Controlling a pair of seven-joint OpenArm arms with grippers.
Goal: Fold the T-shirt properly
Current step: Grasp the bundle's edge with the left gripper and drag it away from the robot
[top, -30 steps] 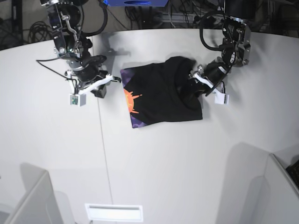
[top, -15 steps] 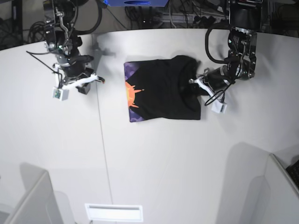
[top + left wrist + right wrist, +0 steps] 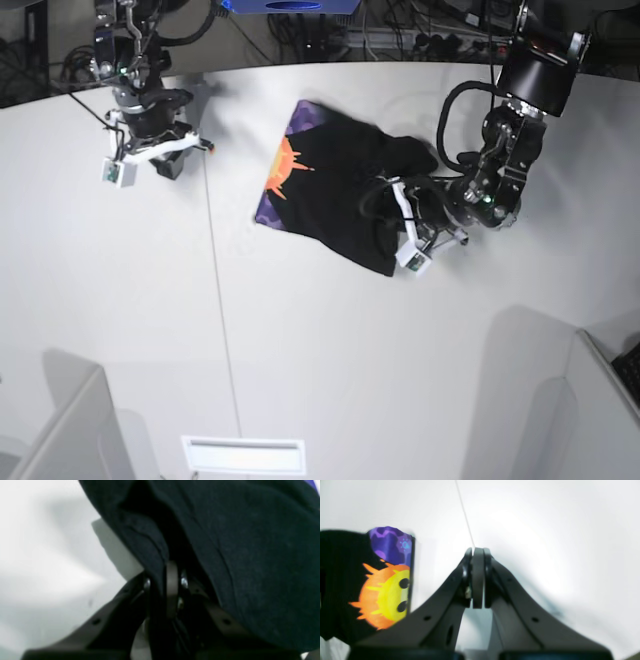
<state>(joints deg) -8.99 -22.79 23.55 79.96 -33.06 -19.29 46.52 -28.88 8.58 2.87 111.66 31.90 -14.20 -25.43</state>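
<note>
My left gripper should keep swinging the T-shirt's bunched end (image 3: 380,222), which it holds opposite the sunburst print, sideways toward my right gripper until the T-shirt is straight.
The black T-shirt (image 3: 330,190) lies folded and skewed on the white table, its purple and orange sunburst print (image 3: 283,165) showing along the left edge. My left gripper (image 3: 388,205) is at the shirt's bunched right end, shut on a fold of black cloth. In the left wrist view the cloth (image 3: 250,555) drapes over the closed gripper (image 3: 165,580). My right gripper (image 3: 200,146) is shut and empty, hovering over bare table to the left of the shirt. In the right wrist view the gripper (image 3: 477,552) is closed, with the print (image 3: 387,592) at the left.
A thin seam (image 3: 215,280) runs front to back across the table (image 3: 330,350), left of the shirt. A white slotted plate (image 3: 243,455) sits at the front edge. Grey panels stand at the front left (image 3: 60,430) and front right (image 3: 590,420). Cables lie behind the table.
My left gripper has pulled the shirt's right end forward and left, so the shirt has turned a little and its printed edge still lies along the left. My right arm has moved back and away.
</note>
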